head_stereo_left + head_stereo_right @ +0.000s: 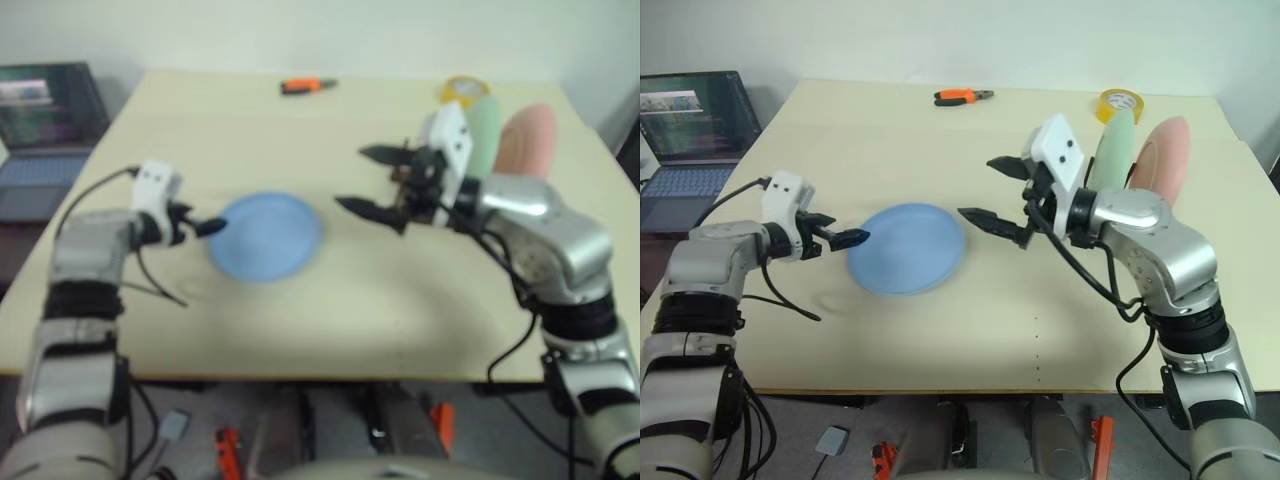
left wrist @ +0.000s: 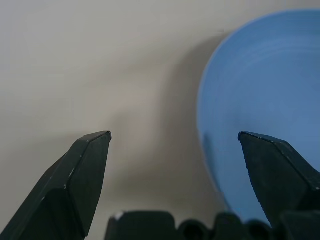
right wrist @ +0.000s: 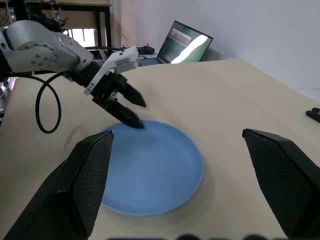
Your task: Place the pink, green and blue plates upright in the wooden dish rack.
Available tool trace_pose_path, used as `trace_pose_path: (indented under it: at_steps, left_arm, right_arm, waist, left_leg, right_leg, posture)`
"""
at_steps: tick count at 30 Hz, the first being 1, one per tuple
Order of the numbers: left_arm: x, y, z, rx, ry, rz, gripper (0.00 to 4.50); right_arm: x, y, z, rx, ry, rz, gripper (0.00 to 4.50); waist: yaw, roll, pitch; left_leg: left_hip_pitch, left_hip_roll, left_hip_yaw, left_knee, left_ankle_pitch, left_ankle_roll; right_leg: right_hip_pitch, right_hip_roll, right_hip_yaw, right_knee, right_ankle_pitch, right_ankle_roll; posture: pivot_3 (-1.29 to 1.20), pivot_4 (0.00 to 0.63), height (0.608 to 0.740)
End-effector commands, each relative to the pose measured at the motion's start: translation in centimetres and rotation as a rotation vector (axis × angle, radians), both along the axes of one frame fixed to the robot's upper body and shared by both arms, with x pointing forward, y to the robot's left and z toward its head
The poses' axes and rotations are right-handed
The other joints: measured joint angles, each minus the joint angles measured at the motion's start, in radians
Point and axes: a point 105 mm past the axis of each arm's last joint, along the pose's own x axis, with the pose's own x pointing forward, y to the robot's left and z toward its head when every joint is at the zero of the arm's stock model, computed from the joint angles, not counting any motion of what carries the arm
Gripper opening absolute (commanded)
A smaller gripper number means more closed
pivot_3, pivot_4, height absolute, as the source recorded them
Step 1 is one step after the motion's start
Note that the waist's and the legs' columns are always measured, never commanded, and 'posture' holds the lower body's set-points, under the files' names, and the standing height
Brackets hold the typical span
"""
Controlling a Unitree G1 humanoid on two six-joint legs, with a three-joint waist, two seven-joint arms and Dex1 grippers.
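The blue plate [image 1: 908, 250] is lying flat, away from the dish rack. Next, my left gripper picks up the plate by its rim [image 1: 852, 260] and passes it to my right gripper.
The blue plate [image 1: 908, 248] lies flat in the middle of the table [image 1: 940, 340]. My left gripper [image 1: 846, 229] is open at the plate's left rim, low over the table, with one fingertip over the rim edge. In the left wrist view the blue plate [image 2: 265, 90] sits by one finger. My right gripper [image 1: 977, 187] hangs open in the air just right of the plate, pointing left at it. The green plate [image 1: 1118, 145] and the pink plate [image 1: 1165, 155] stand upright side by side behind my right arm. The wooden dish rack is hidden by that arm.
A yellow tape roll [image 1: 1120, 103] lies behind the upright plates. Orange-handled pliers [image 1: 962, 96] rest near the table's far edge. An open laptop [image 1: 690, 130] sits off the table's left side.
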Motion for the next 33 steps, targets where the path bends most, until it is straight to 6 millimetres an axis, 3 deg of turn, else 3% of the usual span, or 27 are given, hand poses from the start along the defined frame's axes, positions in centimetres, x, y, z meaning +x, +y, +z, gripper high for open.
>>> trace_pose_path:
  at_steps: [1,3,14,21,25,28,33]
  left_arm:
    - [0.4,0.0,0.9,0.012,-0.028,-0.001,4.32]
    - [0.5,-0.1,0.9,0.007,-0.029,-0.004,3.92]
    - [0.7,-0.6,0.4,-0.004,-0.016,0.005,0.03]
    - [0.6,-0.7,0.2,-0.013,-0.013,0.005,0.03]
    - [0.8,-0.5,1.2,-0.019,-0.044,0.014,0.03]
    - [1.1,-0.2,3.3,-0.038,-0.097,0.03,0.03]
    - [2.0,-0.6,8.8,-0.055,-0.24,0.065,0.03]
  right_arm:
    - [-0.7,0.3,0.6,-0.002,-0.055,0.012,4.5]
    - [-0.6,0.3,0.5,-0.008,-0.055,0.007,4.5]
    - [-0.3,0.6,-0.3,-0.028,-0.054,-0.01,4.5]
    - [-0.2,0.7,-0.8,-0.047,-0.056,-0.016,4.5]
    - [-0.2,1.0,-1.0,-0.052,-0.055,-0.01,4.5]
    - [-0.2,1.6,-1.3,-0.073,-0.06,0.009,4.5]
    - [-0.8,4.9,-1.4,-0.1,-0.124,0.087,4.5]
  waist:
    - [-0.002,0.0,0.0]
    - [-0.004,0.0,0.0]
    - [-0.004,0.0,0.0]
    - [-0.004,0.0,0.0]
    - [-0.004,-0.001,0.0]
    - [-0.004,-0.001,0.0]
    - [-0.004,-0.001,0.0]
  left_leg:
    - [0.0,0.0,0.0,0.0,0.0,0.0]
    - [0.0,0.0,0.0,0.0,0.0,0.0]
    - [0.0,0.0,0.0,0.001,0.0,0.0]
    - [0.0,0.0,0.0,0.002,0.0,0.0]
    - [0.0,0.0,0.0,0.002,0.0,0.0]
    - [0.0,0.0,0.0,0.002,0.0,0.0]
    - [0.0,0.0,-0.001,0.003,0.0,0.0]
  right_leg:
    - [0.0,0.0,0.0,0.0,0.0,0.0]
    - [0.0,0.0,0.0,0.0,0.0,0.0]
    - [0.0,0.001,0.0,0.0,0.0,0.001]
    - [0.001,0.0,0.001,0.001,0.001,0.002]
    - [0.001,0.0,0.001,0.001,0.001,0.002]
    - [0.001,0.001,0.0,0.001,0.001,0.002]
    - [0.001,0.001,0.0,0.001,0.0,0.003]
  posture:
    - [0.0,0.15,0.74]
    - [0.0,0.15,0.74]
    - [0.0,0.15,0.74]
    - [0.0,0.15,0.74]
    - [0.0,0.15,0.74]
    - [0.0,0.15,0.74]
    - [0.0,0.15,0.74]
